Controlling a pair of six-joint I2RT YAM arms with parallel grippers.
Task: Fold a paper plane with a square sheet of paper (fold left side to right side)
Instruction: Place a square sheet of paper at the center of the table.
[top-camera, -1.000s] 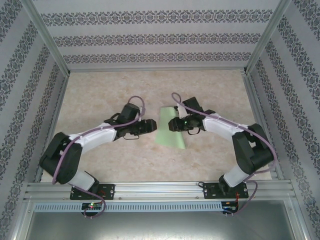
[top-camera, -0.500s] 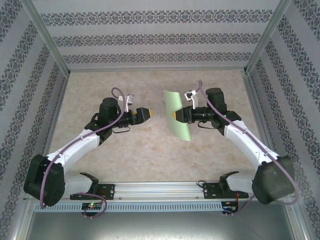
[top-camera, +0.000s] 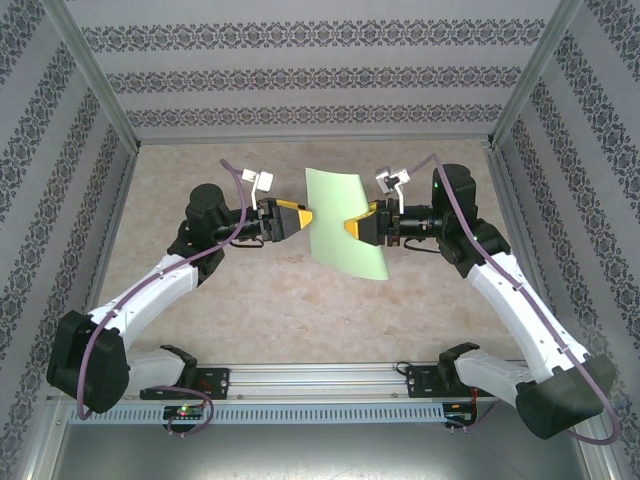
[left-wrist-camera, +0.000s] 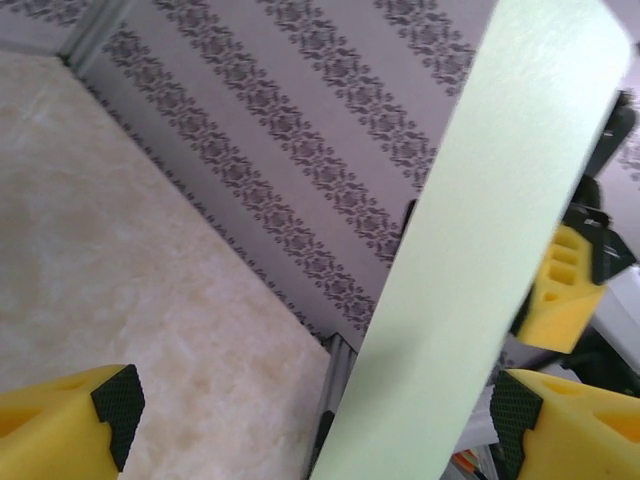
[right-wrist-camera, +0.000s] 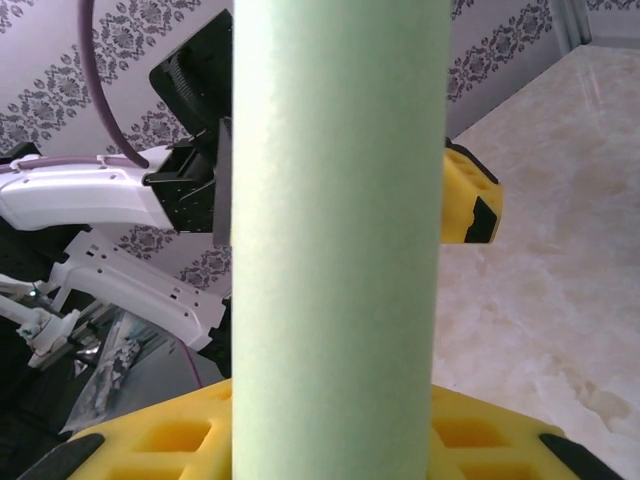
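Observation:
The curved sheet (top-camera: 335, 228) hangs at a slant in the air from the robot's right gripper, so the robot should lay it down flat and square on the marbled table (top-camera: 330, 294) before folding it.
The square sheet of paper (top-camera: 338, 222) is pale mint green and is held in the air above the table, curved over. My right gripper (top-camera: 354, 226) is shut on its right edge; in the right wrist view the sheet (right-wrist-camera: 335, 220) rises in front of my yellow pads (right-wrist-camera: 480, 440). My left gripper (top-camera: 302, 220) is open at the sheet's left edge. In the left wrist view the sheet (left-wrist-camera: 470, 260) runs up between my two yellow fingers (left-wrist-camera: 70, 425), closer to the right one, touching neither as far as I can see.
The marbled beige table (top-camera: 300, 310) lies below both raised arms. Patterned walls (top-camera: 320, 80) and aluminium posts (top-camera: 95, 90) enclose it on three sides. A metal rail (top-camera: 320, 378) with the arm bases runs along the near edge.
Both arms rose from the table. The right gripper lifted the folded sheet off the table, and the sheet began to open out. The left gripper opened and rose, up to the sheet's left edge.

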